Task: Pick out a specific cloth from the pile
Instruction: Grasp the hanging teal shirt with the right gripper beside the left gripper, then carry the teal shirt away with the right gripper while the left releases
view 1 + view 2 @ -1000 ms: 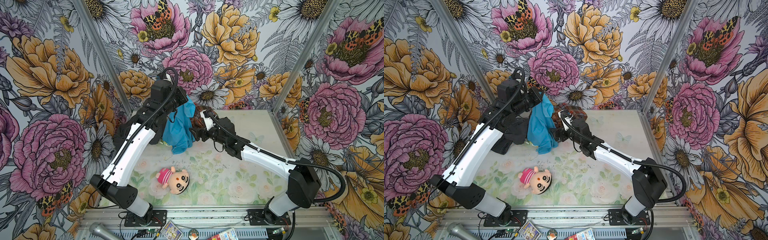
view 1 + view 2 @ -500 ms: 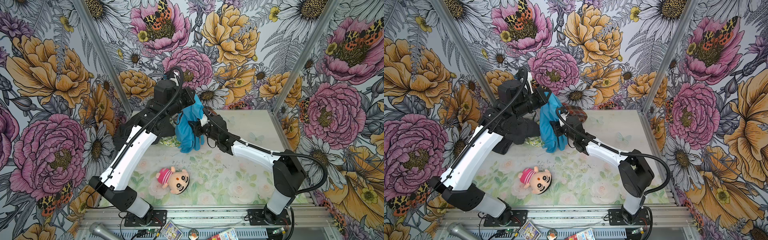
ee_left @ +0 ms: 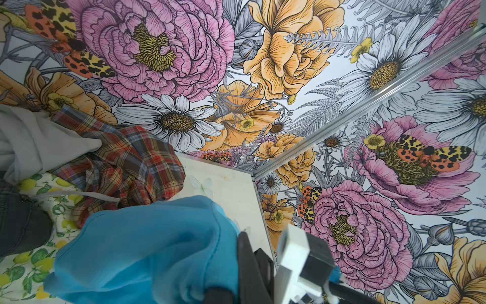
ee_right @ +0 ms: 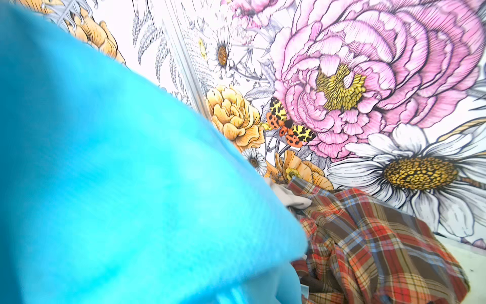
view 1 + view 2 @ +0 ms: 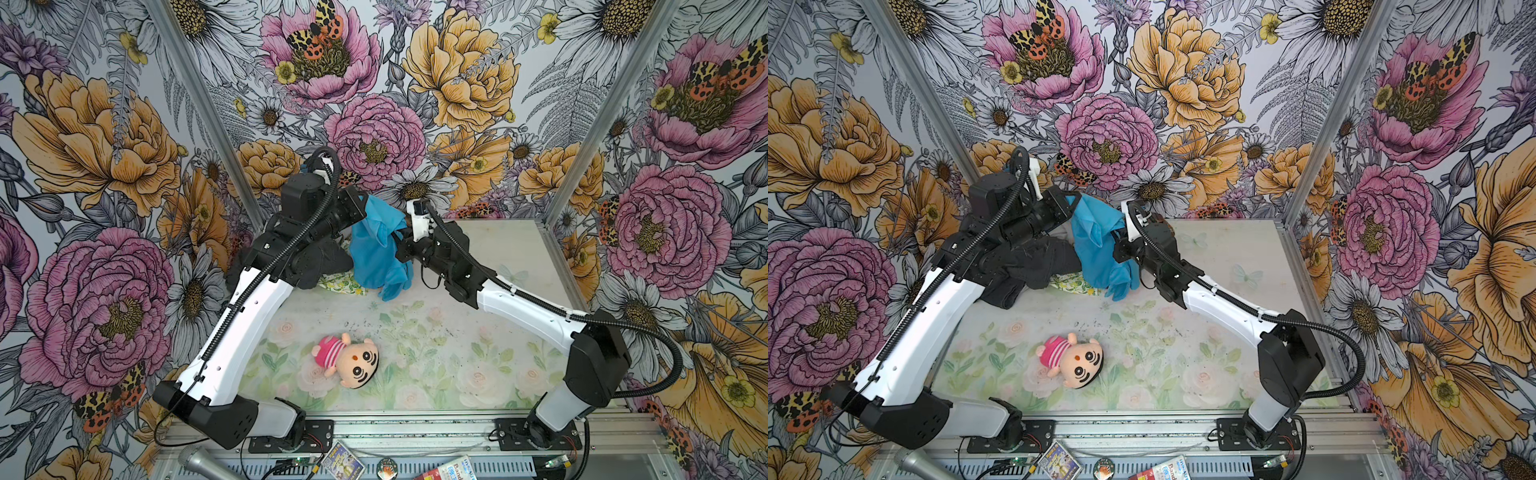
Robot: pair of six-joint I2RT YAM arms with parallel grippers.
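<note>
The turquoise-blue cloth's top edge point(image 5: 375, 206) is pinned by my left gripper next to the pile, so my left gripper should open and my right gripper should carry the cloth to the clear corner point(image 5: 512, 246).
The turquoise-blue cloth point(image 5: 376, 249) point(image 5: 1100, 245) hangs from my grippers in front of the pile point(image 5: 328, 262) at the back of the table, and its lower end reaches the tabletop. My left gripper point(image 5: 362, 208) point(image 5: 1073, 203) is shut on the cloth's top edge. My right gripper point(image 5: 400, 249) point(image 5: 1119, 249) is pressed into the cloth's right side, shut on a fold, with its fingers buried in the fabric. The cloth point(image 3: 147, 250) fills the lower part of the left wrist view. It point(image 4: 118, 184) also covers most of the right wrist view and hides the jaws there.
The pile holds a dark grey garment point(image 5: 1025, 266), a lemon-print cloth point(image 5: 338, 284), a brown-orange plaid cloth point(image 3: 126, 163) point(image 4: 381, 244) and a light grey one point(image 3: 31, 142). A plush doll point(image 5: 349, 359) point(image 5: 1073, 361) lies at the front left of the table. Floral walls enclose the back and sides.
My right gripper has risen beside the hanging cloth and shut on it. My left gripper has moved a little to the left and toward the front.
</note>
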